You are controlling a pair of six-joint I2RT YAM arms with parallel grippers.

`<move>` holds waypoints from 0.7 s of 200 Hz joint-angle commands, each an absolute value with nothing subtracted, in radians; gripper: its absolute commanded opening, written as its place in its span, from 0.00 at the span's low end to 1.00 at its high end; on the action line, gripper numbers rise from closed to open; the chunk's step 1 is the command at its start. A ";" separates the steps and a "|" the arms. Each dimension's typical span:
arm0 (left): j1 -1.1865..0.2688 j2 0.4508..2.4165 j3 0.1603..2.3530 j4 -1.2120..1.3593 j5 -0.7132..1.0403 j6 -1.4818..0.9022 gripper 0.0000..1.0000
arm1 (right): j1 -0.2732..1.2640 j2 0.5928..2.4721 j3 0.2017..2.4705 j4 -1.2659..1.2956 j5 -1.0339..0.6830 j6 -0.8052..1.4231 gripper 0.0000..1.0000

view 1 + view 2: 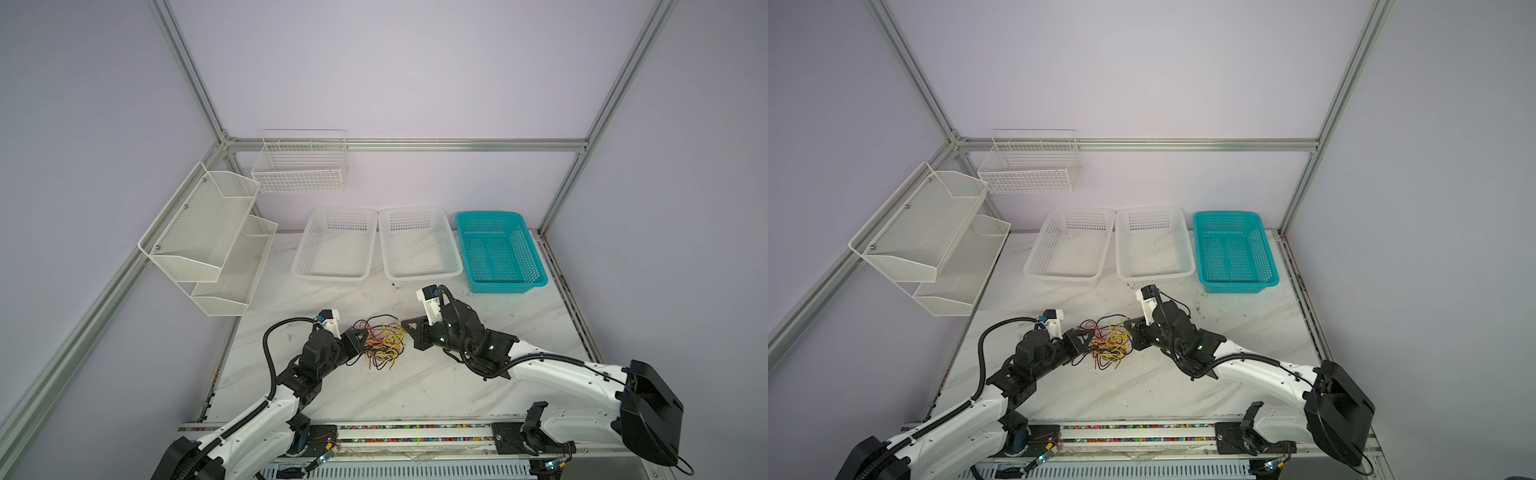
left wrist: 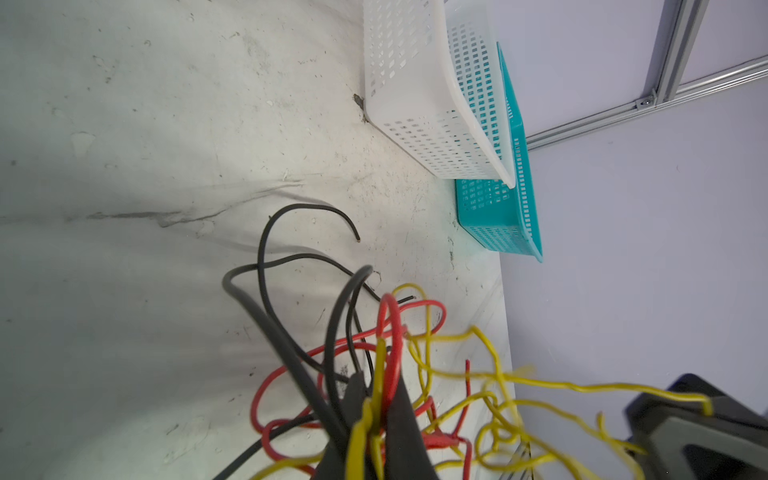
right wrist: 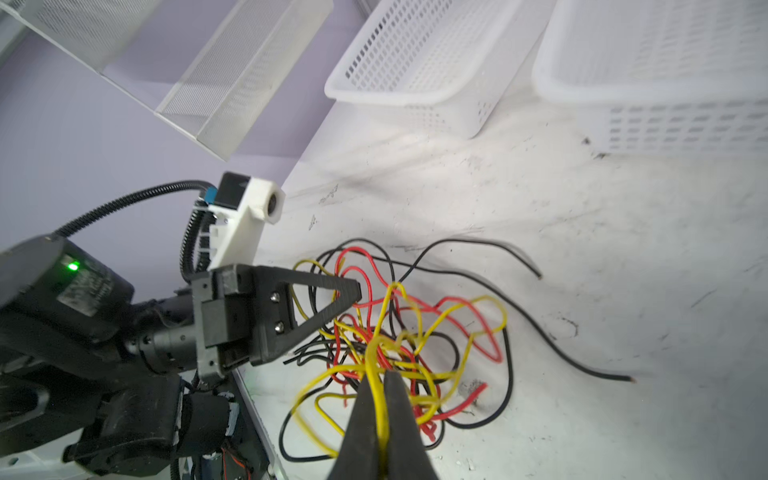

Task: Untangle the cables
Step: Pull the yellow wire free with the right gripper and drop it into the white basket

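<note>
Next, my right gripper pulls the yellow cable free and takes it to the white basket (image 1: 419, 249) next to the teal basket, because the cable still runs from my right gripper into the tangle (image 2: 492, 376).
The cables (image 1: 384, 344) (image 1: 1108, 345) lie as one tangle of thin black, yellow and red wires on the white marble table (image 1: 374, 390), between the two arms. My left gripper (image 1: 365, 333) (image 1: 1089, 332) (image 2: 379, 376) is at the tangle's left side, shut on a yellow and a red strand. In the right wrist view the left gripper (image 3: 353, 293) points into the heap. My right gripper (image 1: 405, 325) (image 1: 1128, 323) (image 3: 376, 376) is at the tangle's right side, shut on a yellow cable (image 3: 374, 353). Loose black ends (image 3: 582, 365) trail outward on the table.
Two white plastic baskets (image 1: 305, 245) (image 1: 451, 245) and a teal basket (image 1: 490, 215) stand in a row behind the tangle. A white mesh two-tier shelf (image 1: 199, 224) and a wire basket (image 1: 299, 170) hang at the back left. Aluminium frame rails border the table.
</note>
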State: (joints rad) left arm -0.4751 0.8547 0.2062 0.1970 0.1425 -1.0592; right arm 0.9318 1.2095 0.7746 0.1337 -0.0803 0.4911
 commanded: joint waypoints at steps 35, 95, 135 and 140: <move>-0.480 0.860 0.131 0.163 0.100 -1.019 0.00 | 0.927 1.050 0.962 -0.118 0.165 0.403 0.00; -0.479 0.855 0.132 0.141 0.065 -0.996 0.00 | 0.927 0.968 1.101 -0.233 0.213 0.350 0.00; -0.478 0.867 0.213 0.109 0.050 -0.959 0.07 | 0.928 0.989 1.070 -0.212 0.179 0.352 0.00; -0.478 0.867 0.227 0.106 0.051 -0.954 0.14 | 0.926 0.990 1.068 -0.209 0.181 0.351 0.00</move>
State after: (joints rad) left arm -0.4786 0.8600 0.1673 0.1467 0.0845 -1.0138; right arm 0.9302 0.9783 1.0863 -0.1810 0.1833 0.3683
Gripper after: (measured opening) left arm 0.064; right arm 0.059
